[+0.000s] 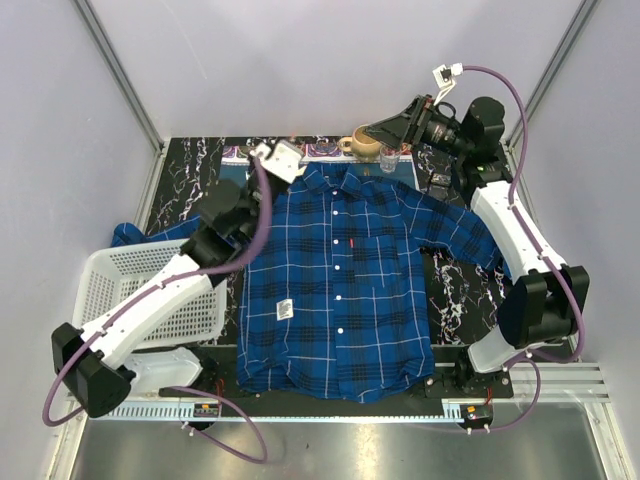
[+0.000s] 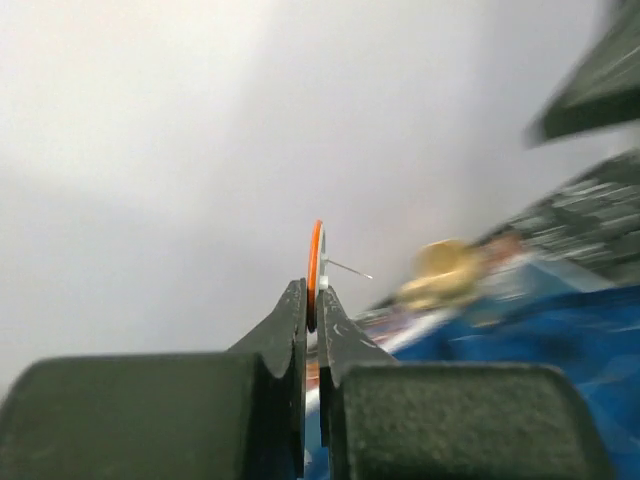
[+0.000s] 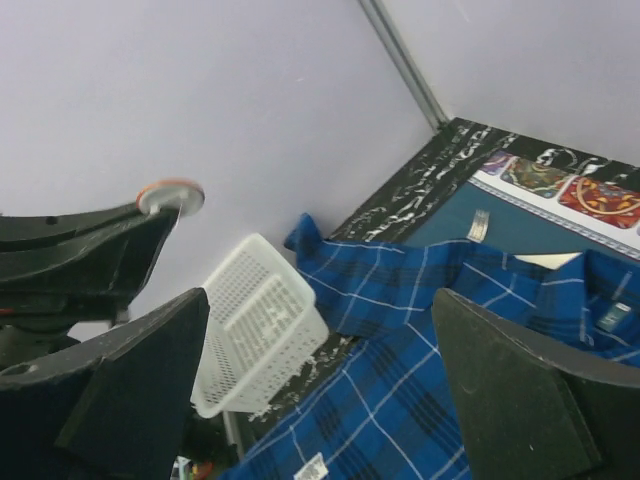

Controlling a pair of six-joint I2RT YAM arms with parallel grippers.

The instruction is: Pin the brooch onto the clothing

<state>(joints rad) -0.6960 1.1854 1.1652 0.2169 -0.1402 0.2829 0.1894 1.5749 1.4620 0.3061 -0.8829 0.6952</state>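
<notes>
The shirt's chest [image 1: 302, 245] lies flat under the brooch's open pin. Next, my left gripper brings the brooch down while my right gripper pinches up cloth near the shirt's shoulder [image 1: 297, 205].
The brooch [image 2: 316, 250] is a thin orange disc seen edge-on, with a bare pin sticking out to the right. My left gripper [image 2: 315, 292] is shut on it and holds it up in the air above the shirt's collar end. The brooch also shows in the right wrist view [image 3: 170, 195], on top of the left fingers. The blue plaid shirt [image 1: 340, 270] lies flat and buttoned on the dark table, collar at the back. My right gripper [image 1: 366, 132] is open and empty [image 3: 320, 300], raised above the back of the table and pointing left over the shirt [image 3: 400, 400].
A white perforated basket [image 1: 140, 290] stands left of the shirt, over one sleeve. A wooden cup [image 1: 362, 143] and a small glass [image 1: 389, 160] stand behind the collar on a patterned mat [image 1: 325, 150]. A white paper tag [image 1: 285, 310] lies on the shirt's lower left front.
</notes>
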